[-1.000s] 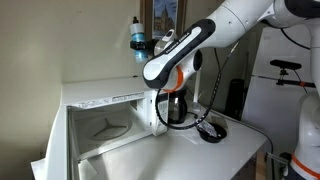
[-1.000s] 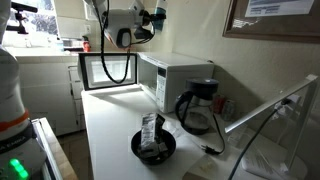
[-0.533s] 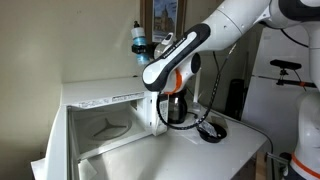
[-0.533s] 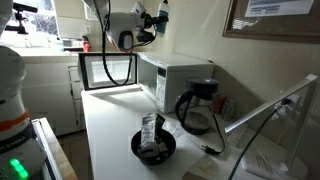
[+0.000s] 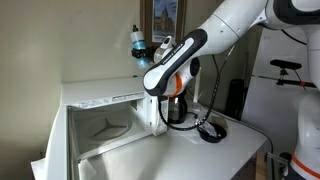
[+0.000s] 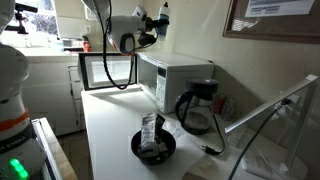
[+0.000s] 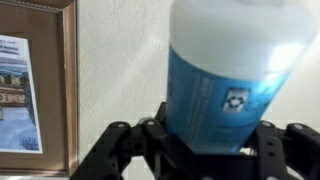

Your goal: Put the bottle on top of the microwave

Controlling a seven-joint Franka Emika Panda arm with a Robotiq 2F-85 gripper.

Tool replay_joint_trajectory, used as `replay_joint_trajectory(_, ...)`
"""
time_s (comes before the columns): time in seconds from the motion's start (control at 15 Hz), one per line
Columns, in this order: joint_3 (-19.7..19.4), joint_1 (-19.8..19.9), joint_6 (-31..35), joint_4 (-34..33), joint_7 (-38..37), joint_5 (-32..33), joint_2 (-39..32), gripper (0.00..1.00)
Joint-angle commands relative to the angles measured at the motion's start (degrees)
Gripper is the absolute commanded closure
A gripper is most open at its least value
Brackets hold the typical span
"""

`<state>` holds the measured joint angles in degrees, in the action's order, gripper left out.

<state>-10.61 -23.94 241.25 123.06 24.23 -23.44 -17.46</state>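
The robot's gripper is holding the bottle [image 5: 138,43] at a slant high above the microwave, so it should turn the bottle upright and move it farther over the microwave's top [image 5: 112,89] before lowering it.
The small bottle [image 5: 139,41] with a blue-teal body and dark cap is held high in my gripper [image 5: 146,48], above the white microwave [image 5: 100,110]. In an exterior view the bottle [image 6: 163,14] hangs above the microwave's top [image 6: 175,64]. In the wrist view the bottle [image 7: 225,75] fills the frame, its blue label between my two black fingers [image 7: 210,135], which are shut on it. The microwave door [image 6: 107,70] stands open, showing a white interior [image 5: 108,125].
A glass coffee carafe [image 6: 196,110] stands beside the microwave. A black bowl with a packet [image 6: 153,143] lies on the white counter [image 6: 110,130]. A framed picture [image 7: 35,85] hangs on the wall behind. A dark cable runs across the counter.
My gripper with the bottle has shifted slightly along above the microwave and a little lower. Nothing else has moved.
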Motion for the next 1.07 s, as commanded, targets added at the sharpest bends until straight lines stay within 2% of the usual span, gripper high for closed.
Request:
replay_joint_trajectory(0.0, 6.0, 3.7, -0.5, 0.8, 4.3, -1.0, -2.4, 0.67)
replay_joint_trajectory(0.13, 8.7, 3.8, 0.6, -0.2, 3.3, -2.0, -5.8, 0.67)
replay_joint_trajectory(0.27, 9.8, 3.1, 3.5, -2.3, 4.1, -1.4, -9.9, 0.67)
replay_joint_trajectory(0.33, 3.9, -1.9, 0.7, -6.4, 3.7, -0.4, -11.0, 0.67)
replay_joint_trajectory(0.6, -6.8, -10.1, 1.4, -15.2, 3.1, 1.8, -14.9, 0.67)
replay_joint_trajectory(0.73, -13.0, -14.8, 2.0, -20.8, 1.3, 0.1, -17.8, 0.67)
replay_joint_trajectory(1.0, -20.1, -21.0, 1.9, -23.8, -3.3, -6.9, -21.4, 0.67)
